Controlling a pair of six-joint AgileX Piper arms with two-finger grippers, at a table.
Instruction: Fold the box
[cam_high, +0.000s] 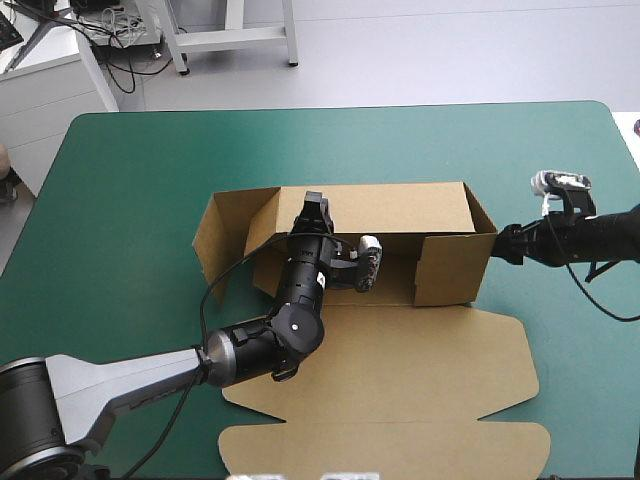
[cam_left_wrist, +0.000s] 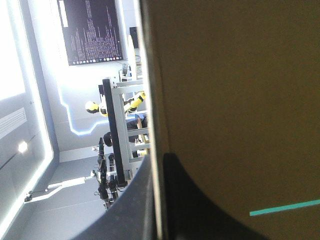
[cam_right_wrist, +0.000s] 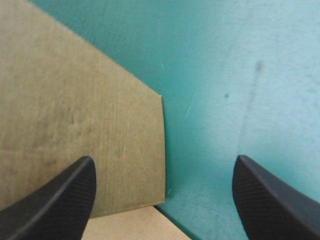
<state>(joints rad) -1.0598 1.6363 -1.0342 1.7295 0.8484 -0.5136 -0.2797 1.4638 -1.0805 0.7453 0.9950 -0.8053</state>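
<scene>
The wide lid (cam_high: 405, 360) runs straight on from the brown box's front edge (cam_high: 375, 306), so I expect the lid to follow along, still joined, when I lift the box.
The brown box (cam_high: 400, 215) stands in the middle of the table with its back wall and side walls raised. Its lid (cam_high: 400, 380) lies flat toward the near edge. My left gripper (cam_high: 315, 208) reaches over the tray and is shut on the left part of the back wall. In the left wrist view the wall's edge (cam_left_wrist: 225, 75) runs up between the black fingers of that gripper (cam_left_wrist: 160, 157). My right gripper (cam_high: 503, 245) hovers open just outside the right side wall. In the right wrist view the gripper (cam_right_wrist: 164, 161) shows this wall (cam_right_wrist: 65, 110) ahead of one finger.
A loose side flap (cam_high: 215, 235) stands out at the box's left end. The teal-green cover (cam_high: 130, 200) stretches wide to the left of the box and beyond it. The table's right edge (cam_high: 625, 140) runs close behind my right arm.
</scene>
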